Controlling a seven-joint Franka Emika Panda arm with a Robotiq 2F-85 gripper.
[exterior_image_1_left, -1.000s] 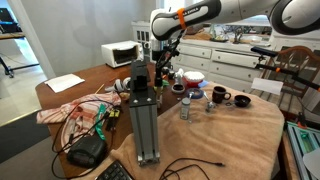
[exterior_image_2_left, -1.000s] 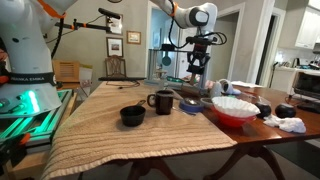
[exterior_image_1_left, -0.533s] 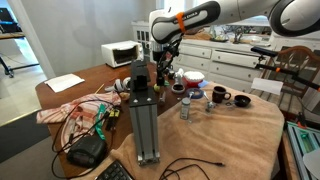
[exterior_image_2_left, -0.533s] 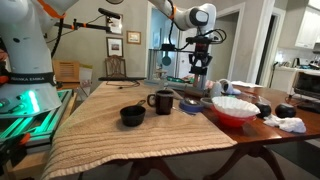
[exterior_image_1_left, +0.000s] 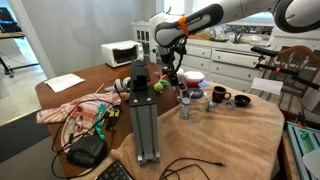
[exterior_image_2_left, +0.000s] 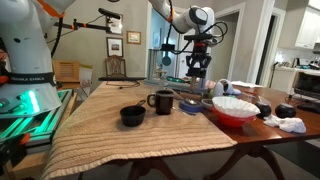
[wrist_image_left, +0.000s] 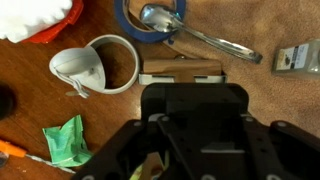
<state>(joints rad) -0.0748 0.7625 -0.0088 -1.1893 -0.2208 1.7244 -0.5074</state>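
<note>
Next, my gripper lifts the brown block (wrist_image_left: 181, 70) high before it crosses to the column's top (exterior_image_1_left: 140, 66), because the block hangs low beside the white cup, below the height of the tall metal column.
My gripper (exterior_image_1_left: 172, 72) hangs above the far side of the table in both exterior views (exterior_image_2_left: 198, 72). In the wrist view its black body fills the lower middle and hides the fingers. At its tip (wrist_image_left: 182, 72) sits a small brown block (wrist_image_left: 160, 68) with a pale stripe, and the jaws look shut on it. Below lie a white cup (wrist_image_left: 100, 65) to the left and a blue tape roll (wrist_image_left: 128, 22) with a metal spoon (wrist_image_left: 200, 38) ahead. A small shaker (wrist_image_left: 300, 58) stands to the right.
A tall metal column (exterior_image_1_left: 143, 110) stands on the tan cloth in front of the gripper. Two shakers (exterior_image_1_left: 185, 105), a black mug (exterior_image_2_left: 162, 101), a black bowl (exterior_image_2_left: 132, 115) and a red bowl (exterior_image_2_left: 235, 108) are on the table. A striped rag (wrist_image_left: 65, 140) and cables (exterior_image_1_left: 85, 120) lie nearby.
The gripper has drifted sideways over the table, toward the red bowl and the shakers, with its jaws unchanged.
</note>
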